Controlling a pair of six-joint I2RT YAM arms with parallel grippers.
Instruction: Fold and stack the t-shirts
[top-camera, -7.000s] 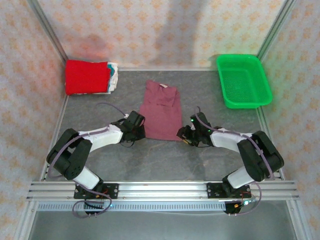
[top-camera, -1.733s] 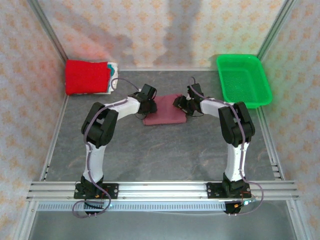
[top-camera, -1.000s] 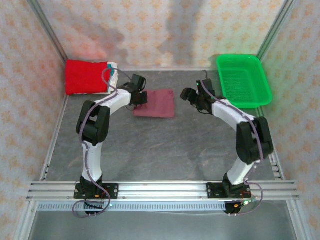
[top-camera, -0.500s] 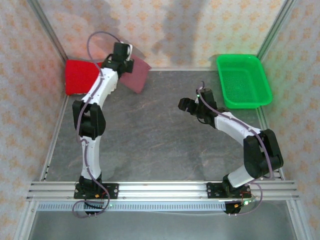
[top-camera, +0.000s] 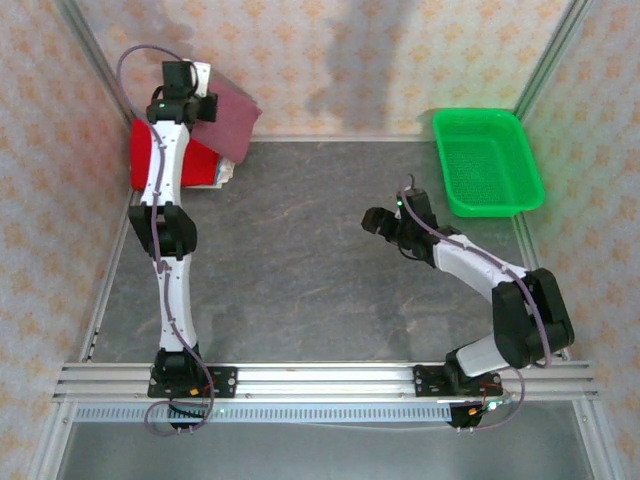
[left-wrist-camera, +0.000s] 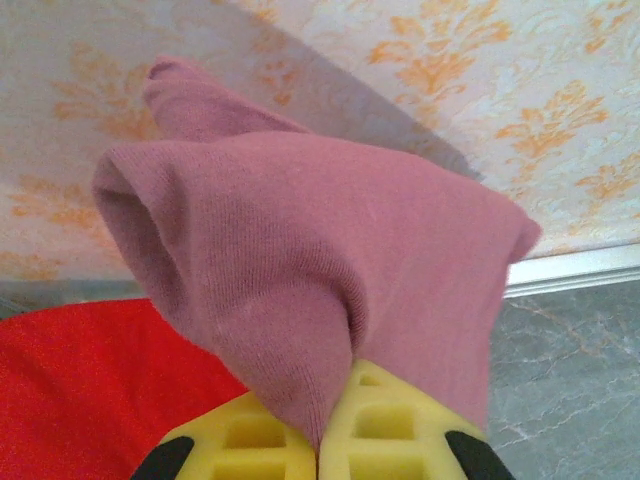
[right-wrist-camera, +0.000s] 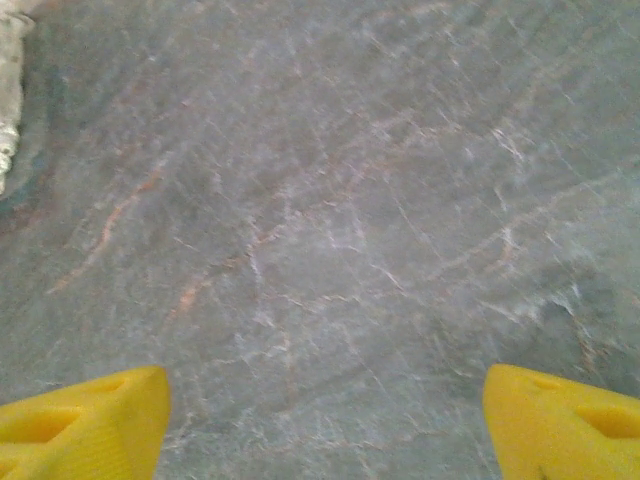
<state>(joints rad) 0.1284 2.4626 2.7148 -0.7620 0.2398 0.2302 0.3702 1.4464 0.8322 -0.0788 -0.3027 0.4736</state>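
Observation:
The maroon t-shirt hangs folded over the stack with its loose end jutting (top-camera: 242, 116) past. My left gripper should keep pulling the maroon t-shirt across the red t-shirt (top-camera: 200, 164) until the two line up.
The folded maroon t-shirt (top-camera: 226, 118) hangs in the air at the back left, held up over the stack. My left gripper (top-camera: 200, 103) is shut on its edge; in the left wrist view the maroon cloth (left-wrist-camera: 320, 290) is pinched between the yellow fingers (left-wrist-camera: 390, 435). Under it lies the folded bright red t-shirt (top-camera: 143, 150), also seen in the left wrist view (left-wrist-camera: 90, 390), with whitish folded shirts (top-camera: 225, 172) peeking out beneath. My right gripper (top-camera: 377, 221) hovers open over bare table at centre right, its yellow fingertips (right-wrist-camera: 85, 415) wide apart.
A green plastic basket (top-camera: 487, 160) stands at the back right corner. Patterned walls close in the back and both sides. The grey marbled table (top-camera: 300, 270) stretches between the arms.
My left arm has lifted the maroon shirt further left and back, from beside the red stack to over it. The right gripper has drawn slightly back toward its base.

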